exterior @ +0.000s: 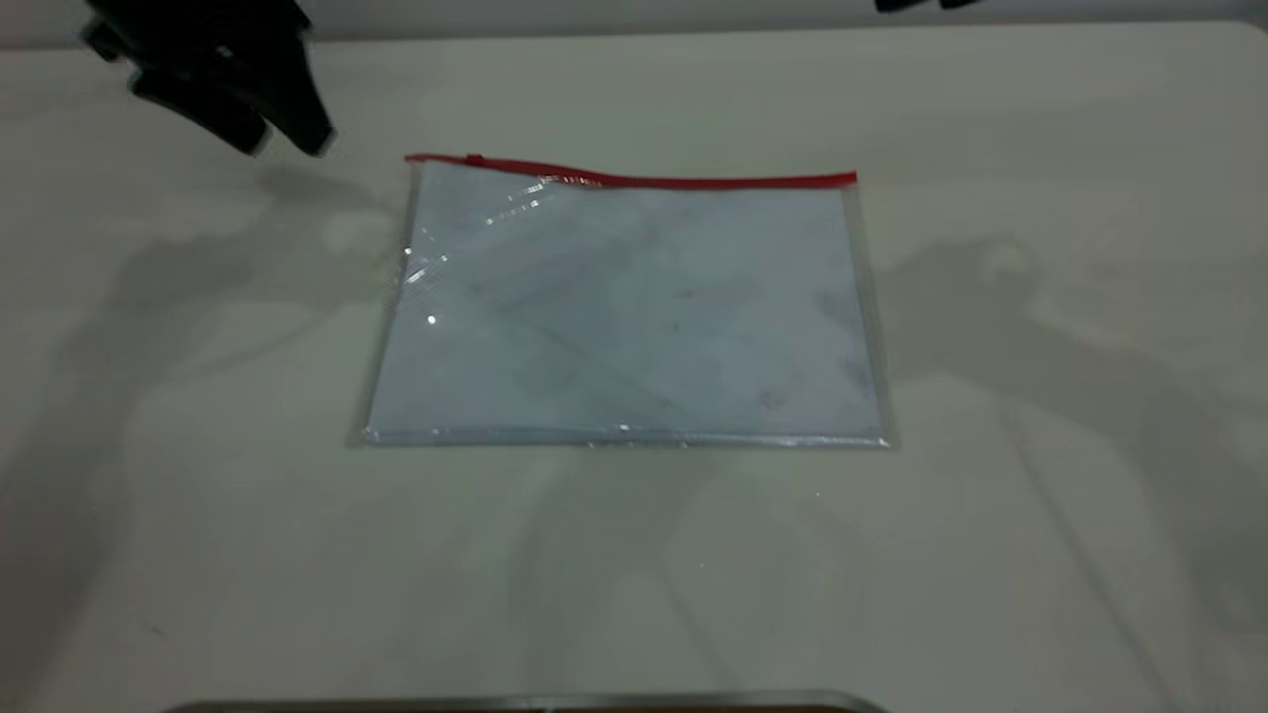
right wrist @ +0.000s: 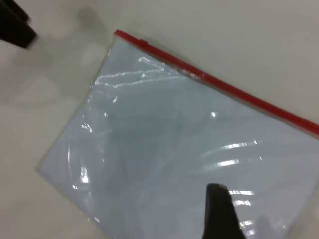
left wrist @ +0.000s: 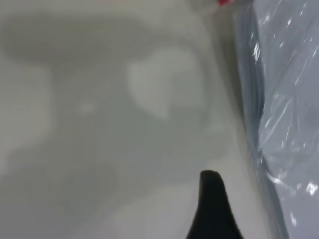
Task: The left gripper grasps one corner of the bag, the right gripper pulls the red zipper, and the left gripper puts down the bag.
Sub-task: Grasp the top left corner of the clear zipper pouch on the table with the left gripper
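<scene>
I should pinch and lift the corner (exterior: pixel 430 178) beside the red zipper's slider (exterior: pixel 475 159), which lies flat on the loose bag, with my left gripper before my right gripper pulls.
The bag (exterior: pixel 624 307) lies flat on the table, a clear pouch with white sheets inside. The red zipper (exterior: pixel 634 178) runs along its far edge, with the slider tab (exterior: pixel 475 158) near the left end. My left gripper (exterior: pixel 287 144) hovers above the table just left of the bag's far left corner, open and empty. In the left wrist view one finger (left wrist: pixel 212 199) shows beside the bag's edge (left wrist: pixel 284 99). My right gripper (exterior: pixel 926 4) is high at the far right. Its wrist view shows the bag (right wrist: pixel 174 139), the zipper (right wrist: pixel 219 82) and the left gripper (right wrist: pixel 15 25).
The bag rests on a pale table (exterior: pixel 198 495). A dark rounded edge (exterior: pixel 535 703) shows at the near side. Arm shadows fall left and right of the bag.
</scene>
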